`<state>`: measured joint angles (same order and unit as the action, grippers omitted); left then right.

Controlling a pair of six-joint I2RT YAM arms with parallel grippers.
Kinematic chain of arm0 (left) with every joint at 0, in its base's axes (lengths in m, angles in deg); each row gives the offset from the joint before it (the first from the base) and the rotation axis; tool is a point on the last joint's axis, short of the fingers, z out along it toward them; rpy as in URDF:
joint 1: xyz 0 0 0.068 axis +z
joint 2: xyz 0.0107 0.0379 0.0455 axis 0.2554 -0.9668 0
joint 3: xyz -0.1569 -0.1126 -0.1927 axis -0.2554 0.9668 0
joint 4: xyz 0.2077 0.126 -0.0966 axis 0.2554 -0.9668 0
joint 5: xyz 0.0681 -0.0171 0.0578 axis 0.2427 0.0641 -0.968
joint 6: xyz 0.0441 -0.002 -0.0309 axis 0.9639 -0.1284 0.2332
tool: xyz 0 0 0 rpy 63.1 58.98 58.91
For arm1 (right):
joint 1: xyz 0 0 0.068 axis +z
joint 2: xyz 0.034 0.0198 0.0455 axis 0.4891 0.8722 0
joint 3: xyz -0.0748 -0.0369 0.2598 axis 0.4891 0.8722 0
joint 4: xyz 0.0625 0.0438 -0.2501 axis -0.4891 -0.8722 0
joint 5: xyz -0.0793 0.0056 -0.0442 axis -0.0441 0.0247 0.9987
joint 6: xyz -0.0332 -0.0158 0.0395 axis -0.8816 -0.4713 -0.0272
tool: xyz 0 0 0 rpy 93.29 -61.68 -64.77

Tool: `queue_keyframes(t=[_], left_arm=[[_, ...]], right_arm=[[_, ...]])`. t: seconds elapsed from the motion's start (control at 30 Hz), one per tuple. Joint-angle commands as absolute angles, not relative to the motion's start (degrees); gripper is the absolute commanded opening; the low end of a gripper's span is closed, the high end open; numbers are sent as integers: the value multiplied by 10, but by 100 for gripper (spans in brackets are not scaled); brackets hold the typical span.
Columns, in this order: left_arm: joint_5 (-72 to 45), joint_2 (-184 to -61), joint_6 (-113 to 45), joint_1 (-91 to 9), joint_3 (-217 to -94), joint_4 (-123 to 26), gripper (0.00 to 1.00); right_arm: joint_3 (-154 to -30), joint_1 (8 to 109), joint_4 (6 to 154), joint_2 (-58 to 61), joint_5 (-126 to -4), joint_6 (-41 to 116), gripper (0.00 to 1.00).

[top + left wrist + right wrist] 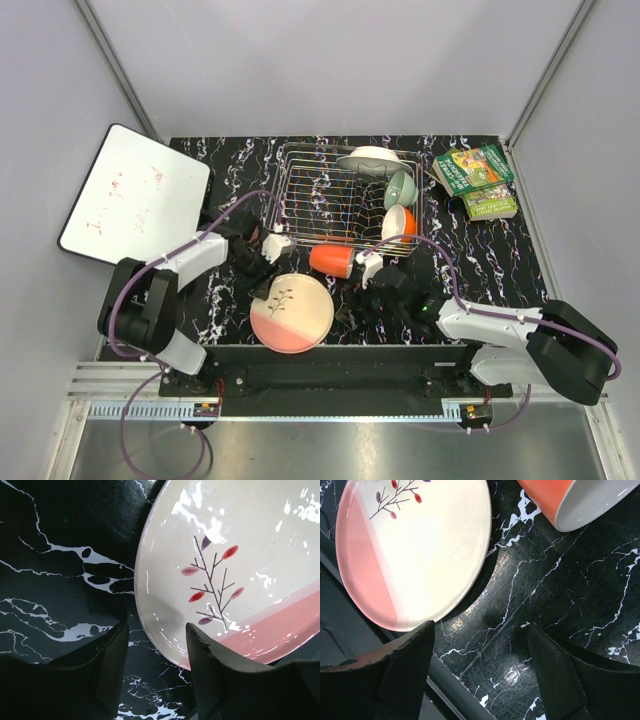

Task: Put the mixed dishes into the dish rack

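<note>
The pink plate is lying flat, and its rim point(159, 645) is between my left gripper's open fingers. I should pinch it there while my right gripper takes the opposite rim point(331, 309).
The dish rack point(320, 200) stands at the back middle of the table. Of the mixed dishes, it holds a white plate point(370, 158), a pale green bowl point(400, 187) and an orange-and-white bowl point(398, 224) along its right side. An orange mug point(331, 260) point(575, 500) lies on its side just in front of the rack. The pink plate with the sprig point(291, 312) point(235, 555) point(415, 545) lies flat near the front edge. My left gripper point(262, 283) point(157, 645) is open at the plate's left rim, which reaches into the gap. My right gripper point(362, 300) point(480, 655) is open over bare table right of the plate.
A whiteboard point(135, 193) lies at the back left, partly off the table. Two green-covered books point(475, 180) sit at the back right. The table's front edge point(445, 680) runs just below the pink plate.
</note>
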<state>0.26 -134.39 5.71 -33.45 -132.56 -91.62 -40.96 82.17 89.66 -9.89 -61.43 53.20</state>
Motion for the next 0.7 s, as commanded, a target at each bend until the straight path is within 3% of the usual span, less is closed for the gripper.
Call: queue_keyframes(t=[0.0, 0.17, 0.23, 0.27, 0.4, 0.67], left_arm=[[9, -1362, 52, -342, -1340, -898, 53], [8, -1381, 46, -353, -1340, -890, 52], [6, -1384, 48, -354, -1339, -890, 47], [4, -1384, 50, -354, -1338, -890, 35], [6, -1384, 52, -355, -1338, -892, 6], [10, -1387, 50, -355, -1347, -894, 0]], right_arm=[[-429, 827, 921, -104, -614, 523, 82], [-429, 827, 919, -106, -614, 522, 82], [-429, 828, 919, -108, -613, 522, 82], [-428, 827, 919, -106, -613, 522, 82], [-430, 827, 920, -104, -612, 523, 82], [-427, 828, 928, -96, -615, 517, 82]])
